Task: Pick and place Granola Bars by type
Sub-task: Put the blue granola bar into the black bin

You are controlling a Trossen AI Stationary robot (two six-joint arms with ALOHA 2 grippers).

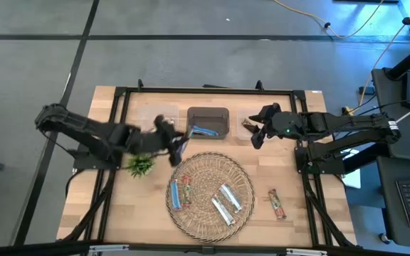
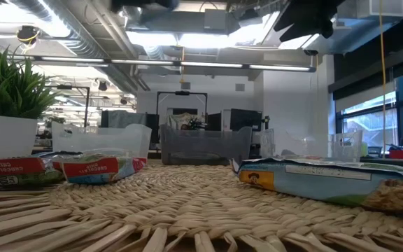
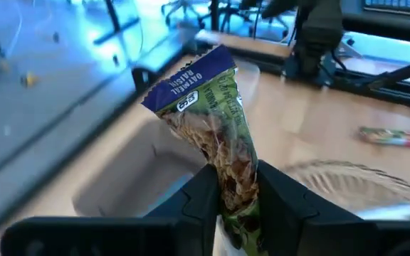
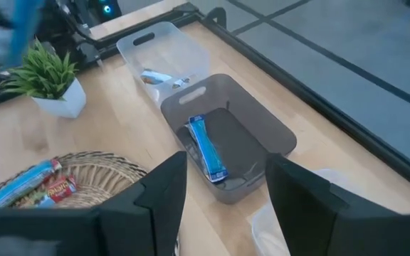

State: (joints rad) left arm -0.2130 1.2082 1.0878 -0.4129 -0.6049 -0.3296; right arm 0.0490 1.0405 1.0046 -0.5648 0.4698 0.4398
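The green bar's blue sealed end (image 3: 191,80) matches the blue bar in the grey bin (image 1: 211,119), so my left gripper should continue to go there and let go next to that bar.
My left gripper (image 1: 176,146) hangs over the table between the plant and the grey bin (image 1: 208,122), shut on a green-wrapped oatmeal raisin bar (image 3: 208,107). My right gripper (image 1: 257,135) is open, touches nothing and hovers by the right clear bin (image 1: 250,125), which holds a brownish bar. A blue bar (image 4: 207,148) lies flat in the grey bin. On the wicker tray (image 1: 244,178) lie a blue bar (image 1: 175,193), a red-green bar (image 1: 187,189) and two silvery bars (image 1: 226,204). Another red-green bar (image 1: 276,204) lies on the table, right of the tray. My left gripper pinches the green bar between its two fingers (image 3: 203,195) at the bar's lower part (image 3: 232,171). The rest of the wrapper sticks out beyond the fingertips, and its blue sealed end (image 3: 180,84) is free. The bar is lifted clear of the table.
A left clear bin (image 4: 161,50) with something small in it stands beside the grey bin along the far side. A small green plant (image 1: 141,165) in a white pot stands left of the tray, close under my left arm. A black frame runs round the table top.
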